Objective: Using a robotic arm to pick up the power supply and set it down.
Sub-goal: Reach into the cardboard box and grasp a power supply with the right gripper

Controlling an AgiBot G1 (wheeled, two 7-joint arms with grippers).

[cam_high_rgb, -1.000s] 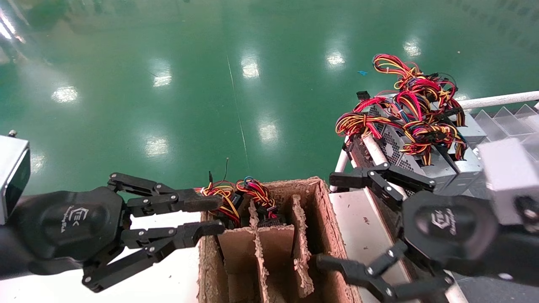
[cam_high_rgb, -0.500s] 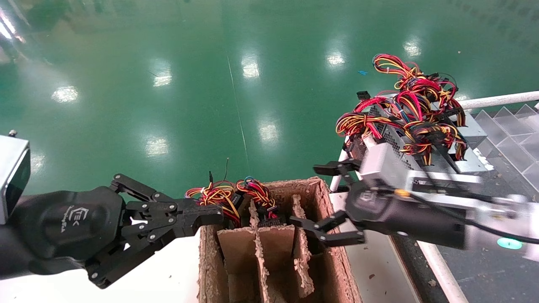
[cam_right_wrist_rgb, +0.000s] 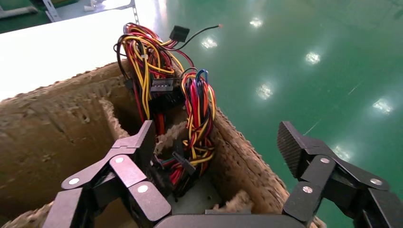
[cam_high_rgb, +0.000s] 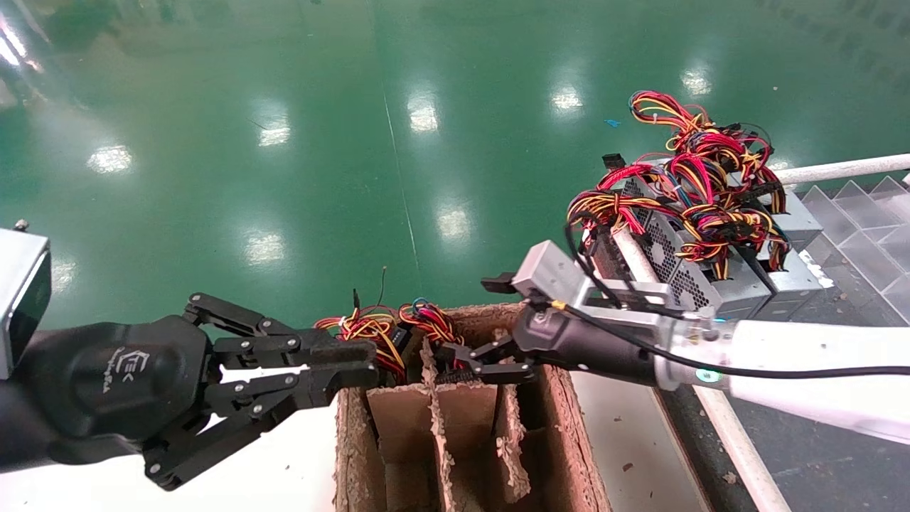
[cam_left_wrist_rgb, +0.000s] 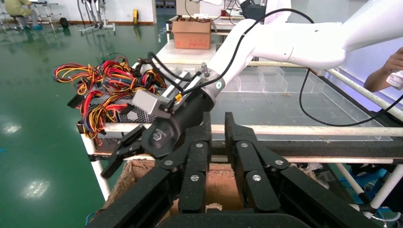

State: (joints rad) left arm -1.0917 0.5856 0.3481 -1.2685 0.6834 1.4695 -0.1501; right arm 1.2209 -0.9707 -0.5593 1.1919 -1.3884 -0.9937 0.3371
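I expect the grey power supply [cam_right_wrist_rgb: 198, 195] to leave the slot hanging underneath when I raise the wire bundle [cam_right_wrist_rgb: 198, 111], since the bundle runs down to it.
A power supply [cam_right_wrist_rgb: 190, 194] sits in the far slot of a divided cardboard box [cam_high_rgb: 561, 398], its red, yellow and black wire bundle [cam_high_rgb: 426, 323] spilling over the rim. My right gripper [cam_high_rgb: 476, 320], on the white robotic arm [cam_high_rgb: 796, 377], hangs open over that slot. In the right wrist view the right gripper [cam_right_wrist_rgb: 214, 142] has one finger [cam_right_wrist_rgb: 133, 156] inside beside the wires and the other finger [cam_right_wrist_rgb: 294, 147] outside the box wall. It grips nothing. My left gripper [cam_high_rgb: 348, 363] waits at the box's left edge, with only a narrow empty gap between its fingers [cam_left_wrist_rgb: 204, 133].
Stacked grey power supplies [cam_high_rgb: 682, 263] with tangled wires lie on the rack at the right, behind a white rail [cam_high_rgb: 839, 169]. A second wire bundle [cam_high_rgb: 366, 334] fills the box's left slot. White table [cam_high_rgb: 284, 462] lies under my left hand. A person's hand [cam_left_wrist_rgb: 385, 76] shows far off.
My right arm swung left from the rack side until its open gripper reached the box's far slot. My left gripper closed from partly open, then parted slightly.
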